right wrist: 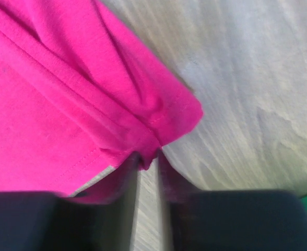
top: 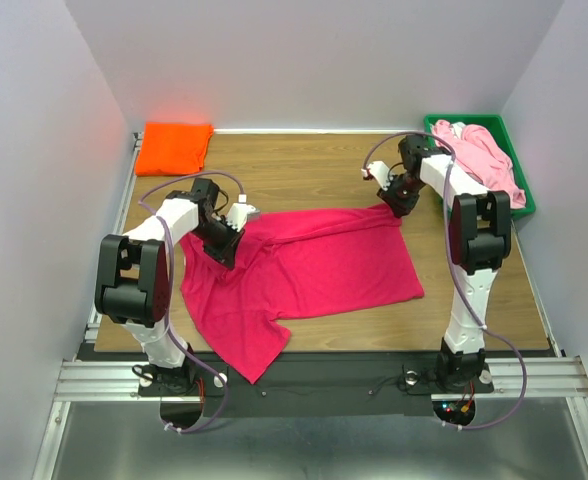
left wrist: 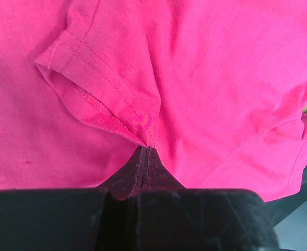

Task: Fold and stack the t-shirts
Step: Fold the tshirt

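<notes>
The crimson-magenta t-shirt's far edge (top: 326, 226) is folded over on itself, so the robot's right gripper should pull the t-shirt's corner (top: 390, 213) toward the back wall while the left gripper pulls the sleeve.
The crimson-magenta t-shirt (top: 314, 265) lies spread across the middle of the wooden table, one end hanging over the near edge. My left gripper (top: 226, 232) is at its left side, shut on a bunched fold beside a stitched sleeve hem (left wrist: 91, 78); its tips (left wrist: 145, 149) pinch the cloth. My right gripper (top: 394, 203) is at the shirt's far right corner (right wrist: 169, 112). Its jaws stand a narrow gap apart, with the corner's hem between the tips (right wrist: 148, 157) and table showing through the gap. The bright orange t-shirt (top: 174, 147) lies folded at the far left. The pale pink t-shirt (top: 489, 160) is crumpled.
The pink shirt sits in a green tray (top: 527, 200) at the far right corner of the table. Walls close in on the left, right and back. Bare wood (top: 294, 170) shows between the orange shirt and the tray.
</notes>
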